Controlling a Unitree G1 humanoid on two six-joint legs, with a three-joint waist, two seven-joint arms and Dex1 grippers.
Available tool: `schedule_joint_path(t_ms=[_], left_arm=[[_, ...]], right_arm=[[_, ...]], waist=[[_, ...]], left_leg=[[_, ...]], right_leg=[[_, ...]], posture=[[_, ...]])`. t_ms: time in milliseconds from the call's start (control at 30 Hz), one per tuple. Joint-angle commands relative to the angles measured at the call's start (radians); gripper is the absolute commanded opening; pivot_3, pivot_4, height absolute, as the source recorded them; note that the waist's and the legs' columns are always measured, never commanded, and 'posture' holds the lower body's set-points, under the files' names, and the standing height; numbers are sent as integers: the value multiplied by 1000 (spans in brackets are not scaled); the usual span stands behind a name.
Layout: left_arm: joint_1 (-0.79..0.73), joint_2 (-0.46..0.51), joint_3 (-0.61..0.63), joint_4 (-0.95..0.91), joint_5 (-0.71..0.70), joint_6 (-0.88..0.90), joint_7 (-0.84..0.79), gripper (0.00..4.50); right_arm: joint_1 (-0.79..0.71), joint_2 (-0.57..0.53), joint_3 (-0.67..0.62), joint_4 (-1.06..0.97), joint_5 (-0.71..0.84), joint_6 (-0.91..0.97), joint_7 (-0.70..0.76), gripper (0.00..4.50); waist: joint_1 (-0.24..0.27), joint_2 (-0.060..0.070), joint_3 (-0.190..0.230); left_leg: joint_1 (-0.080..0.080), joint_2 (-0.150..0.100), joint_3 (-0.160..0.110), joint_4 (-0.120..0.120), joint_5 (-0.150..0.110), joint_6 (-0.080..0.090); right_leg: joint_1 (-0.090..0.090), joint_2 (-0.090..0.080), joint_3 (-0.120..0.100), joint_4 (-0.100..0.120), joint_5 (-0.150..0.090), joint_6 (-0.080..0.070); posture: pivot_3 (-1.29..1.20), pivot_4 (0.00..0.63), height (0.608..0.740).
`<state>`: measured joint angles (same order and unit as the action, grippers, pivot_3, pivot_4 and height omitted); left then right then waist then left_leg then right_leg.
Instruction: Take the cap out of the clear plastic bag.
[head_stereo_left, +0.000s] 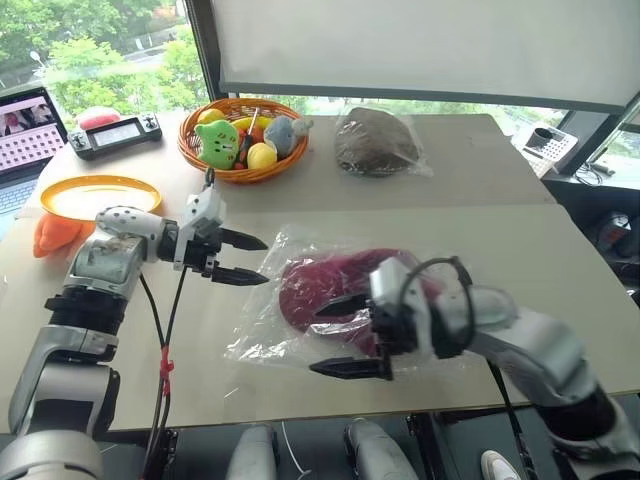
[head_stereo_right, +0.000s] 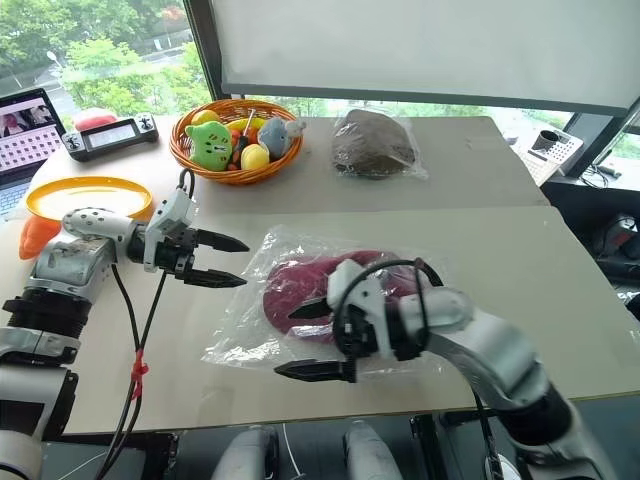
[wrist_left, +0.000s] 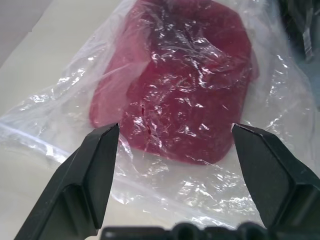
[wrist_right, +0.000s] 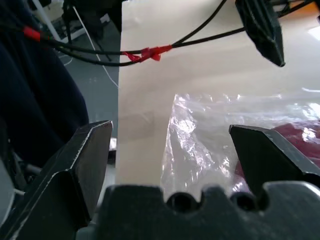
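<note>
The clear plastic bag (head_stereo_left: 262, 328) is still around the whole cap. The dark red cap (head_stereo_left: 308, 290) will come along inside when I pull the bag.
The dark red cap (head_stereo_left: 305, 285) lies inside the clear plastic bag (head_stereo_left: 262, 335), flat on the middle of the table. My left gripper (head_stereo_left: 266, 261) hovers open just left of the bag, pointing at it. Through the left wrist view the cap (wrist_left: 185, 95) sits beyond the spread fingers, wrapped in crinkled bag (wrist_left: 60, 115). Over the bag's near edge my right gripper (head_stereo_left: 315, 341) stands open, pointing left, nothing between its fingers. In the right wrist view the bag's corner (wrist_right: 200, 150) lies ahead and a left fingertip (wrist_right: 265, 30) shows beyond it.
A wicker basket (head_stereo_left: 240, 175) of toys and a brown bagged lump (head_stereo_left: 373, 142) stand at the back. A yellow plate (head_stereo_left: 60, 190), an orange object (head_stereo_left: 55, 235), a controller (head_stereo_left: 115, 132) and a laptop (head_stereo_left: 28, 130) sit far left. Black cables (head_stereo_left: 165, 365) hang under the left arm.
</note>
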<state>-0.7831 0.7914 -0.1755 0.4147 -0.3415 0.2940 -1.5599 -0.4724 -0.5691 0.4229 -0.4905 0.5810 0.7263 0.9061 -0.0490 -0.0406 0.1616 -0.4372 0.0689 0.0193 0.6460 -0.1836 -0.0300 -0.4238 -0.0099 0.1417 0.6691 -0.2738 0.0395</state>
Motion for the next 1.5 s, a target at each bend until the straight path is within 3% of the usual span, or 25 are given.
schedule_joint_path(t_ms=[33,200,333,400,633,733,833,1167,1467,1500], left_arm=[[27,69,65,-8,-7,1,-27,3822],[194,145,176,-137,-57,66,28,3822],[390,155,309,-328,-130,133,119,3822],[561,144,414,-479,-171,154,175,3822],[976,63,668,-791,-239,166,296,3822],[1164,49,799,-839,-249,171,274,3822],[1258,42,855,-835,-240,152,272,3822],[1247,23,803,-859,-243,134,350,3822],[1217,25,753,-843,-236,109,364,3822],[1215,26,746,-838,-231,101,363,3847]], right_arm=[[-68,80,61,82,-72,-58,12,4500],[-124,178,95,217,-137,-101,22,4500],[-149,255,108,313,-181,-137,22,4500],[-150,276,122,348,-202,-157,37,4500],[-139,272,108,405,-263,-199,55,4500],[-110,246,92,363,-262,-195,64,4500],[-97,249,118,357,-291,-211,61,4500],[-131,332,277,524,-509,-193,-2,4500],[-108,276,304,645,-578,-171,32,4500],[-109,273,305,664,-590,-178,26,4245]], waist=[[-5,0,0],[-12,0,0],[-17,0,0],[-18,0,0],[-14,-1,0],[-19,-1,-1],[-18,-1,-1],[-21,-2,-1],[-19,0,-7],[-18,2,-8]], left_leg=[[0,0,0,0,0,0],[0,0,-1,1,0,0],[0,1,-3,1,0,0],[0,1,-3,1,0,0],[2,1,-7,1,1,-1],[6,1,-7,0,1,-2],[8,2,-8,-1,1,-2],[12,2,-9,-3,1,-2],[22,3,-9,-5,1,-2],[29,3,-9,-6,0,-3]], right_leg=[[0,0,0,0,0,0],[0,0,-1,2,0,0],[0,0,-2,4,0,-1],[-1,0,-4,5,-1,-2],[1,-2,-12,7,-3,-6],[3,-2,-13,10,-5,-9],[3,-3,-15,11,-7,-12],[5,-2,-17,12,-10,-13],[15,-2,-17,12,-14,-11],[18,-3,-18,10,-18,-10]], posture=[[0,150,740],[0,150,740],[0,150,740],[0,150,740],[0,150,740],[0,150,740],[0,150,740],[0,150,740],[0,150,740],[0,150,740]])
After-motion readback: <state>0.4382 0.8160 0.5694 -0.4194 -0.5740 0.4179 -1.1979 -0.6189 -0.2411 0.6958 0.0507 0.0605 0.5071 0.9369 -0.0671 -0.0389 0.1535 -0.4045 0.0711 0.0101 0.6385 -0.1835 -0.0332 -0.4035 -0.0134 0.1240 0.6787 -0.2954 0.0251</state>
